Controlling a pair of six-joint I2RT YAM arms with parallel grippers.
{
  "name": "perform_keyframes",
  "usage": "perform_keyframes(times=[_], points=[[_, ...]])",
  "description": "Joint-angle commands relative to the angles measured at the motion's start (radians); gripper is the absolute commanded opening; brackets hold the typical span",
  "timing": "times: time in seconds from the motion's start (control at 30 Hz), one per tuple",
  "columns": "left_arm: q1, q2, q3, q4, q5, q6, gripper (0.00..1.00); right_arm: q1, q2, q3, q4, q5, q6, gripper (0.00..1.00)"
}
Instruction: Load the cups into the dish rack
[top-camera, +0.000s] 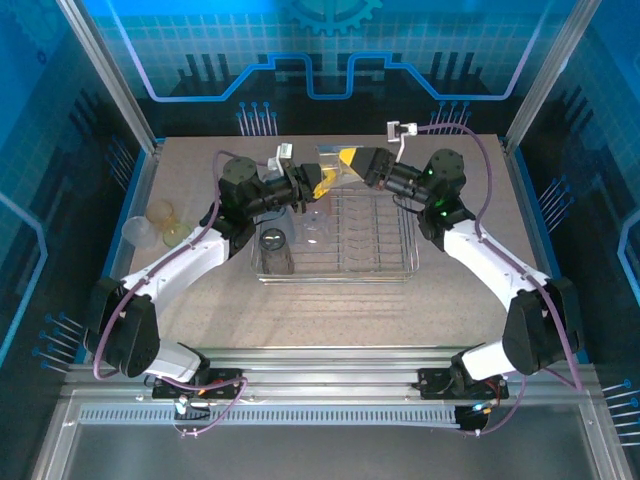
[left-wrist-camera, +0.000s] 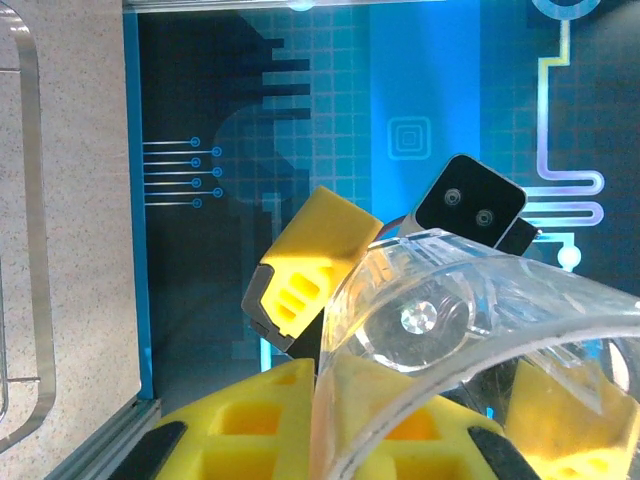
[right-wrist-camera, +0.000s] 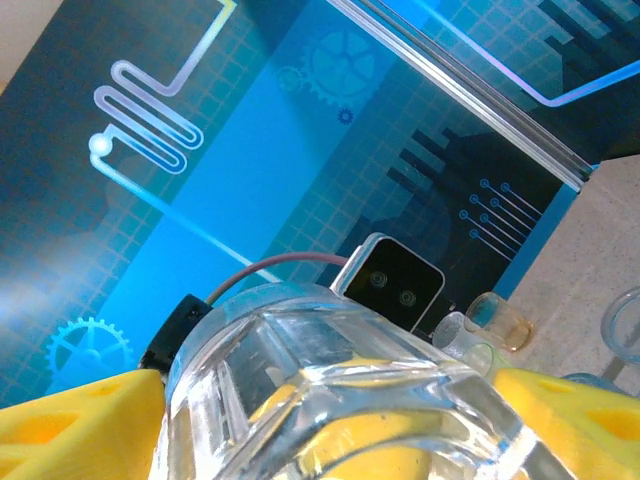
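Observation:
The clear cup's rim (left-wrist-camera: 440, 370), pinched by the robot's left gripper, has to go down into the rack, so the right gripper should take the cup by its base (left-wrist-camera: 418, 317) and lower it.
A clear cup (top-camera: 333, 162) hangs in the air over the far edge of the dish rack (top-camera: 412, 262), between my two grippers. My left gripper (top-camera: 314, 181) is shut on the cup's wall near the rim, one finger inside and one outside; the left wrist view shows the cup (left-wrist-camera: 450, 310) from its mouth and that gripper (left-wrist-camera: 320, 425) pinching it. My right gripper (top-camera: 349, 163) stands open with its yellow fingers (right-wrist-camera: 80, 425) on either side of the cup's base (right-wrist-camera: 340, 390); contact is unclear. A smoky grey cup (top-camera: 275, 248) and a clear cup (top-camera: 318, 222) stand in the rack.
Three more cups stand on the table left of the rack: a frosted clear one (top-camera: 139, 232), an amber one (top-camera: 160, 212) and a green one (top-camera: 176, 236). The enclosure's blue walls and metal posts rise close behind the raised grippers.

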Motion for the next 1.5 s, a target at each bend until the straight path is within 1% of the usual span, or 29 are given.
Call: perform_keyframes(times=[0.0, 0.23, 0.33, 0.43, 0.5, 0.6, 0.7, 0.77, 0.8, 0.87, 0.93, 1.03, 1.13, 1.3, 1.47], points=[[-0.009, 0.000, 0.007, 0.055, 0.011, 0.022, 0.00, 0.038, 0.009, 0.021, 0.070, -0.002, 0.019, 0.83], [-0.008, 0.010, 0.009, 0.068, 0.009, 0.013, 0.00, 0.052, 0.003, 0.005, 0.065, 0.000, 0.017, 0.82], [-0.009, 0.010, 0.006, 0.068, 0.007, 0.014, 0.00, 0.063, 0.009, 0.013, 0.069, 0.006, 0.029, 0.80], [-0.009, 0.014, 0.005, 0.067, 0.005, 0.018, 0.00, 0.079, 0.012, 0.029, 0.047, 0.015, 0.018, 0.74], [-0.009, 0.018, 0.003, 0.066, 0.005, 0.020, 0.00, 0.082, 0.008, 0.039, 0.009, 0.023, 0.000, 0.67], [-0.009, 0.021, 0.000, 0.056, 0.003, 0.027, 0.01, 0.087, -0.016, 0.055, -0.101, 0.059, -0.056, 0.55], [-0.009, 0.022, -0.001, 0.034, 0.002, 0.047, 0.14, 0.086, -0.049, 0.085, -0.250, 0.097, -0.139, 0.45], [-0.009, 0.020, -0.003, 0.012, -0.005, 0.068, 0.31, 0.087, -0.069, 0.110, -0.358, 0.126, -0.188, 0.41], [-0.009, 0.018, -0.006, 0.003, -0.011, 0.078, 0.38, 0.086, -0.078, 0.120, -0.391, 0.138, -0.212, 0.39], [-0.009, 0.016, -0.015, -0.020, -0.027, 0.088, 0.60, 0.087, -0.103, 0.140, -0.479, 0.171, -0.262, 0.35], [-0.008, 0.014, -0.030, -0.039, -0.049, 0.083, 0.75, 0.087, -0.125, 0.156, -0.544, 0.210, -0.305, 0.33], [-0.008, 0.011, -0.062, -0.023, -0.070, 0.068, 0.81, 0.085, -0.144, 0.194, -0.657, 0.249, -0.377, 0.32], [-0.008, -0.001, -0.081, -0.049, -0.089, 0.081, 0.85, 0.084, -0.154, 0.224, -0.749, 0.287, -0.427, 0.29], [-0.008, -0.054, -0.089, -0.201, -0.149, 0.157, 0.86, 0.077, -0.173, 0.244, -0.816, 0.337, -0.465, 0.26], [-0.005, -0.141, -0.082, -0.417, -0.254, 0.269, 0.87, 0.066, -0.181, 0.297, -0.941, 0.399, -0.524, 0.24]])
